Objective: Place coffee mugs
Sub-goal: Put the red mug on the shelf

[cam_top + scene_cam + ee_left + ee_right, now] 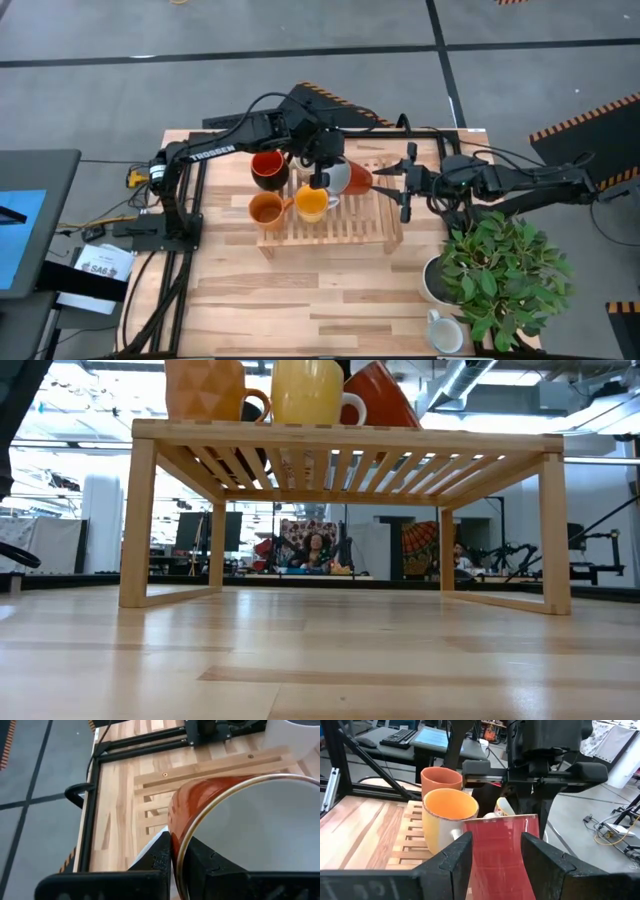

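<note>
My left gripper is holding the red-brown mug (382, 398), which is leaning. The mug should have its base (367, 181) pushed in by my right gripper to stand upright before my left gripper opens.
A red-brown mug with a white inside (358, 180) is tilted over the wooden slatted rack (345, 235), its mouth toward my left gripper (322, 172) and its base toward my right gripper (400, 182). The left gripper (175, 849) is shut on it. The right gripper (495, 847) is open, and its fingers stand on either side of the mug's red wall (500, 850). A dark mug with a red inside (268, 168), an orange mug (265, 209) and a yellow-orange mug (311, 204) stand upright on the rack. A white mug (445, 331) stands on the table near the right corner. My left gripper pinches the red-brown mug's rim (186, 832), with one finger inside the white hollow and one on the red outer wall. The fingers come from above, slanting down. The mug is tilted, its red body (385, 395) leaning down to the rack top.
A leafy plant (505, 275) in a larger white pot (432, 282) stands at the table's right side, close under my right arm. Bare tabletop (300, 300) lies in front of the rack. A black frame (440, 135) runs along the far edge.
</note>
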